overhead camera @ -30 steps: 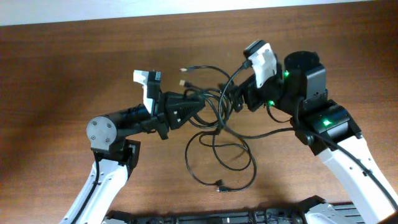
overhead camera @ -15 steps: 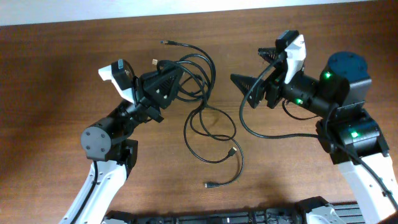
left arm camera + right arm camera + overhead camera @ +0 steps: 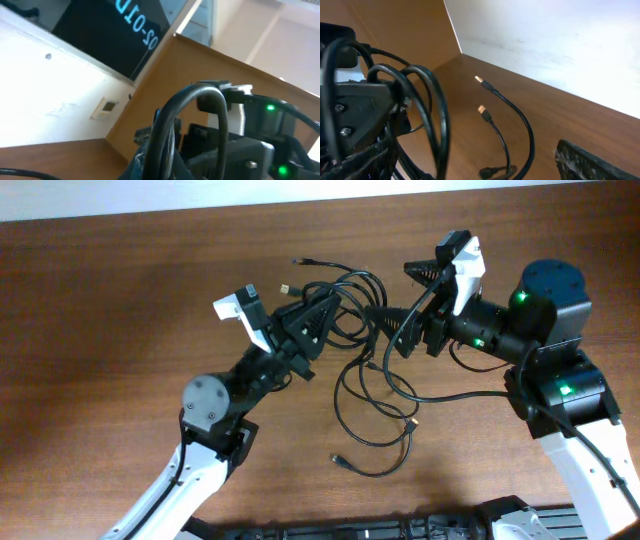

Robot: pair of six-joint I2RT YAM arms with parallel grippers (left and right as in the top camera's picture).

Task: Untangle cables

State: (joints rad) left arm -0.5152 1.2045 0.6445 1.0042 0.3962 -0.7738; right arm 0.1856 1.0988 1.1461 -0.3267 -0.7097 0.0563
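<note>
The cables hang bunched (image 3: pixel 360 295) in my left gripper. I should lay the bundle down loosely first, and then my right gripper should pick one cable up from the pile.
The cables (image 3: pixel 352 288) are thin black cords, bunched between the two grippers in the overhead view. Their loops trail down onto the table (image 3: pixel 120 300) to loose plugs (image 3: pixel 341 463). Two plug ends (image 3: pixel 287 285) stick out at the top left. My left gripper (image 3: pixel 322 308) is shut on the bundle. In the left wrist view a thick loop (image 3: pixel 200 97) rises from between its jaws (image 3: pixel 165 160). My right gripper (image 3: pixel 395 292) is open wide just right of the bundle. In the right wrist view the cables (image 3: pixel 427 100) hang by its left finger, in front of the open jaws (image 3: pixel 475 165).
The brown wooden table reaches a pale wall (image 3: pixel 300 192) at the back. A black cord (image 3: pixel 450 392) runs from the right gripper's camera along the right arm. A dark rail (image 3: pixel 400 530) lies along the front edge.
Half a second ago the grippers were farther apart. The left gripper has swung right with the bundle, up to the right gripper. The loose loops on the table have shifted right.
</note>
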